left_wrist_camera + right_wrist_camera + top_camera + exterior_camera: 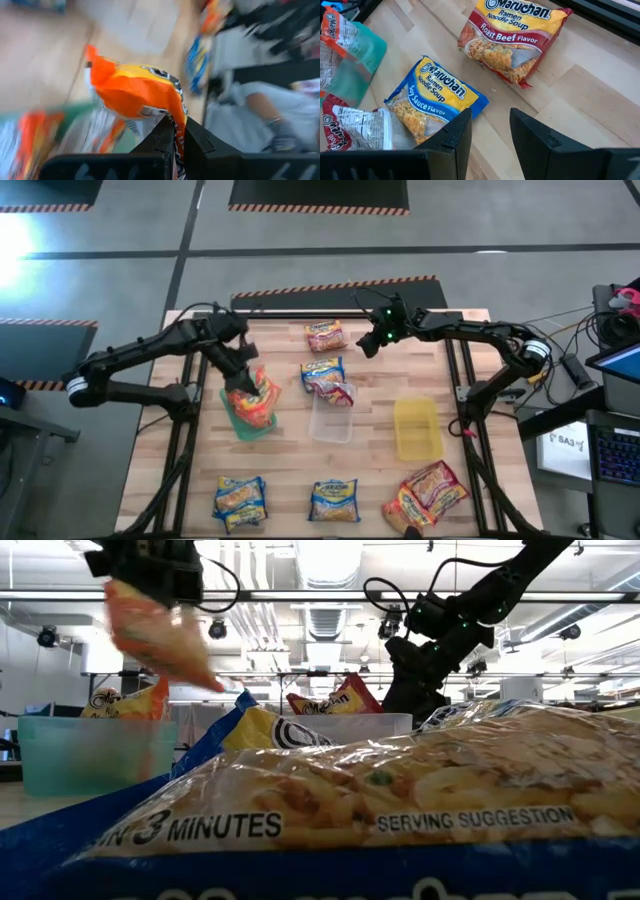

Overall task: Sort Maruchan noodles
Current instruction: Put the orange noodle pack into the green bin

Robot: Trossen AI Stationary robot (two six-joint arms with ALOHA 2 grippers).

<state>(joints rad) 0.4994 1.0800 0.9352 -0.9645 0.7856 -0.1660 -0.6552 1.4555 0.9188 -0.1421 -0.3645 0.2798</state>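
Observation:
The orange packet's lower end [211,683] is hanging out past the green bin's rim, so the robot's left gripper should move back over the bin [95,745] and lower the packet.
The Maruchan noodles lie scattered. An orange packet [135,87] is in my left gripper [179,145], which is shut on it above the green bin [238,423]; that bin holds more orange packets. A red packet [515,37] and a blue one [435,97] lie flat on the wood near the far edge. Just above them my right gripper [490,130] hovers open with nothing between its fingers. Another red packet [335,389] sticks into the clear bin [330,420]. My left gripper pinches the orange packet by one edge [174,125] between its two fingers. The fingers slant down from the table's left side. The packet [155,635] hangs tilted below the gripper, lifted clear above the green bin [90,755].
A yellow bin [417,428] stands right of the clear one. Along the near edge lie three blue packets [240,498] [333,500], two of them overlapping at the left, and a red-pink heap [425,495]. In the low view a blue packet [350,810] fills the foreground. Bare wood shows between the bins and the near row.

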